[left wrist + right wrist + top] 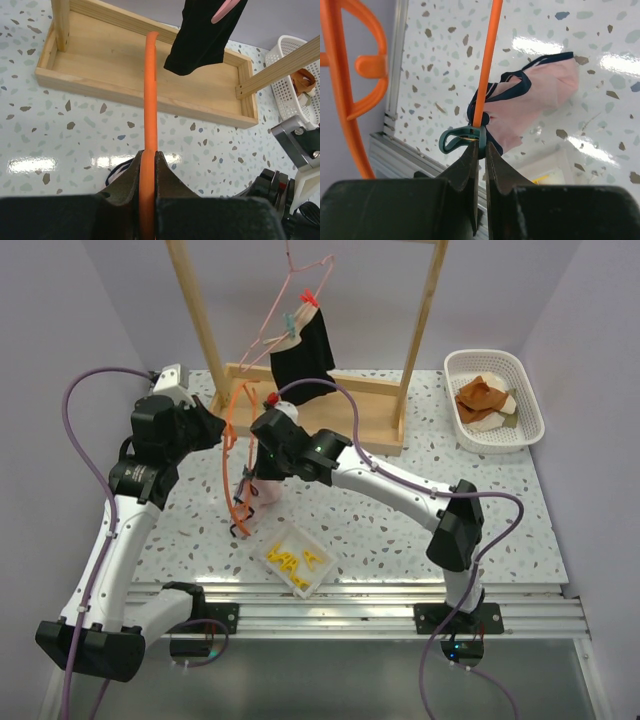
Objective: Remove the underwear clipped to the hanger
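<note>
The teal clip (458, 139) is lying crosswise to the fingers of my right gripper. Next, I open the fingers, line them up with the clip and press both of the clip's handles together.
My left gripper (148, 159) is shut on the orange hanger (150, 95) and holds it up over the table (225, 432). The pale pink underwear with navy trim (535, 100) hangs from the hanger's wire (489, 60), held by a teal clip (465, 139). My right gripper (481, 146) is closed on that clip's end; it also shows in the top view (262, 452), just above the pink underwear (266, 488). The black underwear (305, 350) hangs clipped to a pink hanger (300, 285) on the wooden rack, and also shows in the left wrist view (200, 35).
The wooden rack's base tray (375, 415) stands behind the grippers. A white basket (495, 400) with a brown cloth (482, 395) sits at the back right. A small white tray (295, 558) of yellow clips lies near the front edge.
</note>
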`<state>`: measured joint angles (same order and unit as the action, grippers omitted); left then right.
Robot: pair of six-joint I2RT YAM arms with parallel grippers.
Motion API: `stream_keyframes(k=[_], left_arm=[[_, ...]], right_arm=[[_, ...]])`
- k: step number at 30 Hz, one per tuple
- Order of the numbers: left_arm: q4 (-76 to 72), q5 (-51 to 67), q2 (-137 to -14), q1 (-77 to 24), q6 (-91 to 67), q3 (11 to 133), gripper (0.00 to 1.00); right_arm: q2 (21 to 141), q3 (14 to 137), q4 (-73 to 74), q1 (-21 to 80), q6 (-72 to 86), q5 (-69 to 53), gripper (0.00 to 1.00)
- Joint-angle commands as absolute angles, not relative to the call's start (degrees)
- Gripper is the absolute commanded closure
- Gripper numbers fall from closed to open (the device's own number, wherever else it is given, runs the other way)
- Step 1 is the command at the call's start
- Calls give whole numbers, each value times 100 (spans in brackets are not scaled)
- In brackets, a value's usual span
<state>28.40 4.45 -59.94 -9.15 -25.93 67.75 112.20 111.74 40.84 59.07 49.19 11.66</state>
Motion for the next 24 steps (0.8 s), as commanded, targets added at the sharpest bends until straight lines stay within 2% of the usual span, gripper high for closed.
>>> stream_keyframes(k=[1,6,14,16,24], left_arm=[[3102,528,-5898,-896,-2584,6961,100],[3041,360,-5827,-853,-2707,6908,100],[2962,396,-5968,-861,-2672,7119,100],[2971,343,-5959,-861,-2619,7137,100],[3076,439,-6012,-853,-2479,7146,100]], right_arm=[[10478,10201,2657,5609,5333,1399,100],[10037,9291,1899,5300,5687,634,100],[9976,8675,2038,5291,5915,53,73],[9967,8710,2196,5291,5915,70,61],[9616,8640,2005,5291,5775,-96,30]])
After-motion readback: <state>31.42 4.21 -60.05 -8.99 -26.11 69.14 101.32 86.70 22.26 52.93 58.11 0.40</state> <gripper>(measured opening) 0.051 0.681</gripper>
